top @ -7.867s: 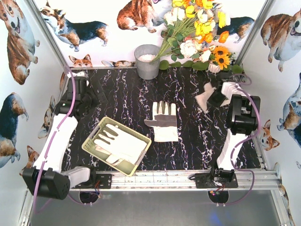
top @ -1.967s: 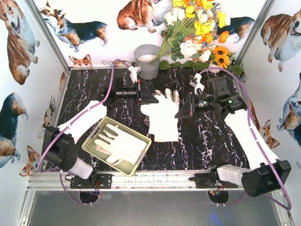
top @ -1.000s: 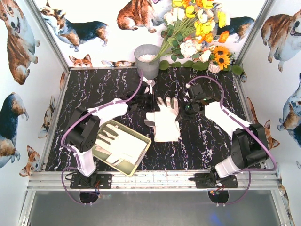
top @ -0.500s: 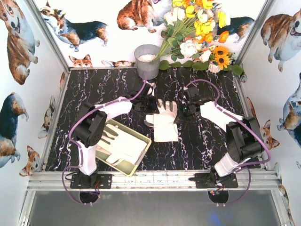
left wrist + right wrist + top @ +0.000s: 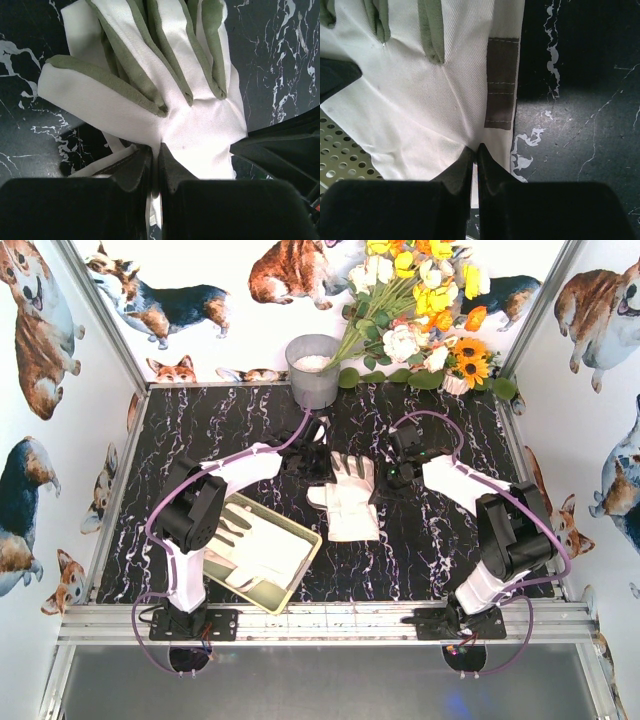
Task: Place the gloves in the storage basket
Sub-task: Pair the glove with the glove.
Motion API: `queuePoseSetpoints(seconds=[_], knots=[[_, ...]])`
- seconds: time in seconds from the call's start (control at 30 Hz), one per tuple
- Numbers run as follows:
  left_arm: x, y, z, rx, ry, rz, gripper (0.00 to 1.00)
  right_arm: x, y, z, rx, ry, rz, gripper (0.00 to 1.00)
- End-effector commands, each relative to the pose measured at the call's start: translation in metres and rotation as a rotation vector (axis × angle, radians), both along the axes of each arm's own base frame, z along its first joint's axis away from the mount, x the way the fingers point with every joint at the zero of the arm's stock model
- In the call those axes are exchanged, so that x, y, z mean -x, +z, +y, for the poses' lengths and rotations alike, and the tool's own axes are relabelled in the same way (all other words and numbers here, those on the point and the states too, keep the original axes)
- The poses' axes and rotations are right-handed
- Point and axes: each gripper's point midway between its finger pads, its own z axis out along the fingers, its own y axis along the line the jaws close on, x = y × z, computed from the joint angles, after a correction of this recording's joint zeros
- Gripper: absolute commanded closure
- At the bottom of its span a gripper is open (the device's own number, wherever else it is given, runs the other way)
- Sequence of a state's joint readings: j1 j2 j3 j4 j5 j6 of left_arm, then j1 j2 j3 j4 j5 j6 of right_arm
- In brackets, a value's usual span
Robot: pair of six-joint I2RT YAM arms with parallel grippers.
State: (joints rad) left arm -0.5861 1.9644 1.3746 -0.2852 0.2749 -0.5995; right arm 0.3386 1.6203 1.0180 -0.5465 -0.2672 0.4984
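Only the white glove's upper layer is pinched in my right gripper beside the grey strap, so the gripper should open and grab the layers together at the glove's outer edge.
A white glove with grey finger patches lies over another on the black marbled table, its fingers pointing to the back. My left gripper is shut on the fabric at the glove's left side, and my right gripper is shut on its right edge. The left wrist view shows the glove pinched between the jaws of the left gripper. In the right wrist view the right gripper nips the glove beside a grey strap. The storage basket sits front left with white gloves inside.
A grey metal bucket stands at the back centre, with a bunch of flowers to its right. Corgi-print walls close in the table on three sides. The basket's perforated side shows at the left of the right wrist view.
Both arms have come down from the sides onto the edges of the glove's palm, below the fingers, and now pinch it. The right gripper has brought this glove from the right of the table over the one in the middle.
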Motion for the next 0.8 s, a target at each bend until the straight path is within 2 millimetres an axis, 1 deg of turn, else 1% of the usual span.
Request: queuePoseSetpoints(seconds=[0.0, 0.13, 0.27, 0.43, 0.53, 0.67, 0.7, 0.73, 0.77], knots=[[-0.010, -0.007, 0.019, -0.078, 0.073, 0.011, 1.00, 0.003, -0.011, -0.020, 0.093, -0.031, 0.019, 1.00], [-0.007, -0.018, 0.020, -0.094, 0.068, 0.039, 1.00, 0.002, -0.010, -0.021, 0.100, -0.041, 0.023, 1.00], [-0.006, -0.029, 0.019, -0.103, 0.050, 0.058, 1.00, 0.007, -0.015, -0.021, 0.097, -0.049, 0.045, 1.00], [-0.009, -0.038, 0.017, -0.113, 0.026, 0.059, 1.00, 0.013, -0.021, -0.019, 0.080, -0.060, 0.078, 1.00], [-0.009, -0.043, 0.019, -0.135, 0.021, 0.071, 1.00, 0.014, -0.025, -0.019, 0.082, -0.066, 0.091, 1.00], [-0.009, -0.042, 0.021, -0.131, 0.023, 0.070, 1.00, 0.015, -0.027, -0.017, 0.075, -0.071, 0.104, 1.00], [-0.009, -0.041, 0.022, -0.128, 0.023, 0.071, 0.97, 0.014, -0.026, -0.017, 0.071, -0.072, 0.105, 1.00], [-0.010, -0.038, 0.022, -0.125, 0.026, 0.069, 0.92, 0.015, -0.025, -0.017, 0.071, -0.073, 0.106, 0.98], [-0.012, -0.035, 0.024, -0.121, 0.032, 0.066, 0.87, 0.014, -0.023, -0.017, 0.073, -0.074, 0.101, 0.90]])
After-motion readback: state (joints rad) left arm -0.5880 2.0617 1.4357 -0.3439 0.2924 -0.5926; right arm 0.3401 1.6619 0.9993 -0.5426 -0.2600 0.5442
